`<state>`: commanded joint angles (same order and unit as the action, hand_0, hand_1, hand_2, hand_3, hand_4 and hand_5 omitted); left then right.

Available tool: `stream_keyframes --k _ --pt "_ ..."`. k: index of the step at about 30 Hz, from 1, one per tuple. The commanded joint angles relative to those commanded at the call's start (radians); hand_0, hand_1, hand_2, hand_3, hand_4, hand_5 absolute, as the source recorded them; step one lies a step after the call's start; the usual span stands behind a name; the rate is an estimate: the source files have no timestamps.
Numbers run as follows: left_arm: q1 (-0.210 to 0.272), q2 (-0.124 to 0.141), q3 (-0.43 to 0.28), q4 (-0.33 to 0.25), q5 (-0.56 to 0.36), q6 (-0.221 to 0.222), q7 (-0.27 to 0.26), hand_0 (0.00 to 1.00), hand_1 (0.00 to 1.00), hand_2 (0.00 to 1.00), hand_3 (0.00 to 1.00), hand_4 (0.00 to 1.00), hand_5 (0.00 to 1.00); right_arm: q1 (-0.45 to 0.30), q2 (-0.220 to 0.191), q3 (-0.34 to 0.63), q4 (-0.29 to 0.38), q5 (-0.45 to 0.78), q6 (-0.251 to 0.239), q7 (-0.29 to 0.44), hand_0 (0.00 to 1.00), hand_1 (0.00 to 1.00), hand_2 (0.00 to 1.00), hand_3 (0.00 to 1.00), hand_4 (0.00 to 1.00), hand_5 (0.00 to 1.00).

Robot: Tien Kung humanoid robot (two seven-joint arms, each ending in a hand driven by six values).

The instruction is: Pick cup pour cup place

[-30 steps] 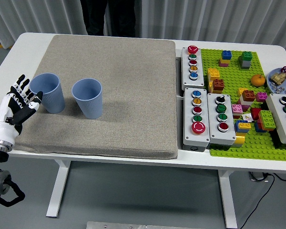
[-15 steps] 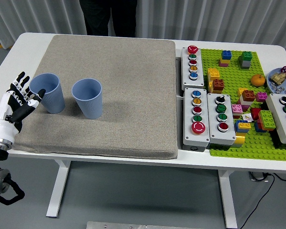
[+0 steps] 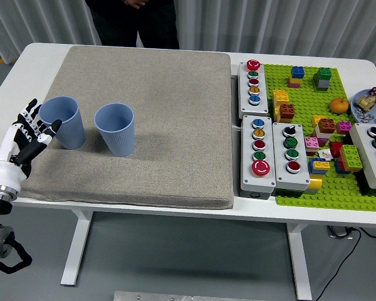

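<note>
My gripper will find the blue cup [image 3: 69, 130] beside my fingers empty when it pours, because only the smooth blue side [image 3: 59, 109] shows inside the cup.
Two blue plastic cups stand upright on the grey mat [image 3: 150, 100]. The left cup [image 3: 62, 122] is near the mat's left edge, and the second cup [image 3: 115, 130] is just to its right. My left hand [image 3: 26, 135] comes in from the lower left with its fingers spread, holding nothing. Its fingertips [image 3: 54, 124] sit right beside the left cup's wall, touching it or nearly so. My right hand is not visible.
Right of the mat are grey button boxes [image 3: 258, 153] and a green baseplate [image 3: 326, 125] with several bricks and a small orange [image 3: 340, 105]. A person in dark clothes [image 3: 135, 19] stands at the table's far side.
My left hand has edged slightly up and toward the left cup and turned more edge-on. Both cups have stayed put.
</note>
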<state>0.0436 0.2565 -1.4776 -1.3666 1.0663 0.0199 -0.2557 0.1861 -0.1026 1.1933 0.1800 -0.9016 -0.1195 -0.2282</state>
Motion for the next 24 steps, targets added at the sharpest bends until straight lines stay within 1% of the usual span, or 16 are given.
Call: stream_keyframes --k 7,8,13,14,19,20,24 --pt "-0.007 -0.002 0.004 0.010 0.014 0.003 -0.002 0.930 0.924 0.998 0.998 0.895 0.335 0.001 0.000 -0.002 0.000 0.004 0.000 0.001 0.740 0.708 0.732 0.645 0.213 0.420" --pt "-0.006 -0.002 0.004 0.011 0.018 0.002 -0.001 0.932 0.926 0.998 0.998 0.892 0.321 0.002 0.001 -0.002 0.000 0.004 0.000 0.000 0.740 0.707 0.732 0.645 0.214 0.420" --pt "-0.005 -0.001 0.004 0.012 0.042 -0.012 0.006 0.932 0.926 0.998 0.998 0.892 0.321 0.002 0.001 -0.002 0.000 0.003 0.000 0.000 0.740 0.707 0.732 0.645 0.214 0.420" --pt "-0.006 -0.001 0.004 0.012 0.045 -0.013 0.006 0.937 0.935 0.998 0.998 0.884 0.264 0.002 0.001 -0.002 0.000 0.002 0.001 -0.001 0.741 0.708 0.732 0.644 0.215 0.419" --pt "-0.004 -0.002 0.002 0.015 0.052 -0.020 0.009 0.937 0.935 0.998 0.998 0.884 0.264 0.001 0.001 -0.003 0.000 0.004 0.001 0.000 0.741 0.708 0.732 0.644 0.215 0.419" --pt "-0.004 -0.002 0.002 0.015 0.053 -0.021 0.011 0.940 0.936 0.998 0.998 0.792 0.081 0.001 0.001 -0.003 0.000 0.004 0.001 0.000 0.741 0.707 0.731 0.644 0.216 0.420" --pt "-0.005 -0.003 0.003 0.020 0.055 -0.019 0.013 0.940 0.936 0.998 0.998 0.792 0.081 -0.001 0.001 -0.004 0.000 0.004 0.001 0.001 0.741 0.707 0.731 0.644 0.216 0.420"
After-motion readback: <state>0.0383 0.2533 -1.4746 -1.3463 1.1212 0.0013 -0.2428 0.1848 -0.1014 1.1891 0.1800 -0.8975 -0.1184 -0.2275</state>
